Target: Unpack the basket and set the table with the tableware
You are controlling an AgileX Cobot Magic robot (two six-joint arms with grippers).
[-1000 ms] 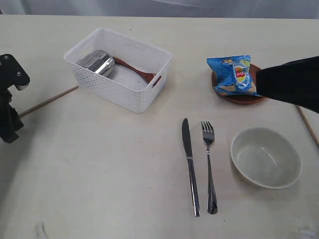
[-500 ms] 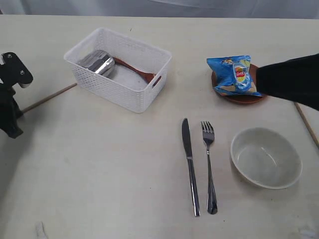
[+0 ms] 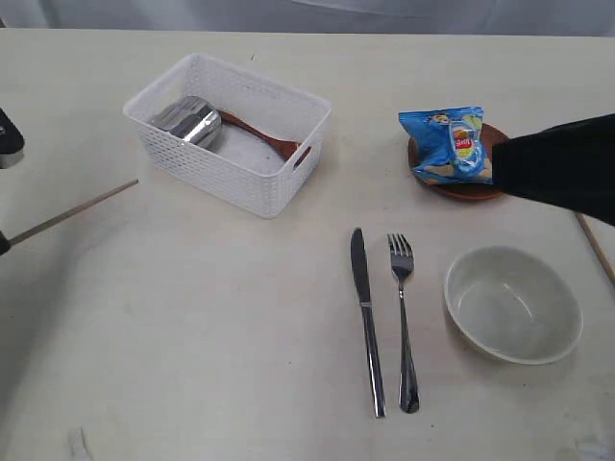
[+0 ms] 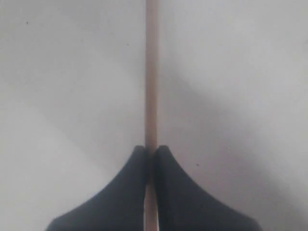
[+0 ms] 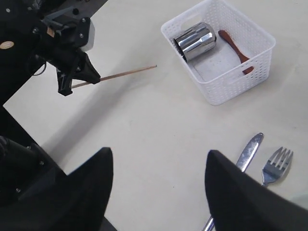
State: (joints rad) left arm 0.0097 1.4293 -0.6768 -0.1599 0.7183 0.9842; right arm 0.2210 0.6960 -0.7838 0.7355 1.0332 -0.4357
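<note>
My left gripper is holding the wooden chopstick (image 3: 77,209) squarely, and the pale bowl's rim (image 3: 492,253) is clear. I should keep carrying the chopstick until it lies across that rim.
The white basket (image 3: 284,181) (image 5: 226,84) holds a steel cup (image 3: 187,122) (image 5: 195,41) on its side and a brown wooden spoon (image 3: 261,136) (image 5: 235,49). My left gripper (image 4: 151,149) (image 5: 72,83) is shut on a wooden chopstick (image 4: 151,72) (image 3: 72,213) (image 5: 115,76), held off the table's left edge. Knife (image 3: 365,322) and fork (image 3: 404,322) lie side by side on the table (image 3: 192,317), with the pale bowl (image 3: 512,303) to their right. The brown plate (image 3: 466,188) carries a blue snack bag (image 3: 450,144). My right gripper (image 5: 159,154) hangs open and empty.
My right arm (image 3: 562,168) reaches in from the right edge beside the plate. A second chopstick (image 3: 596,245) lies at the table's right edge, below that arm.
The left arm has drawn back to the left, almost out of the exterior view, pulling the chopstick with it away from the basket. The right arm shifted slightly.
</note>
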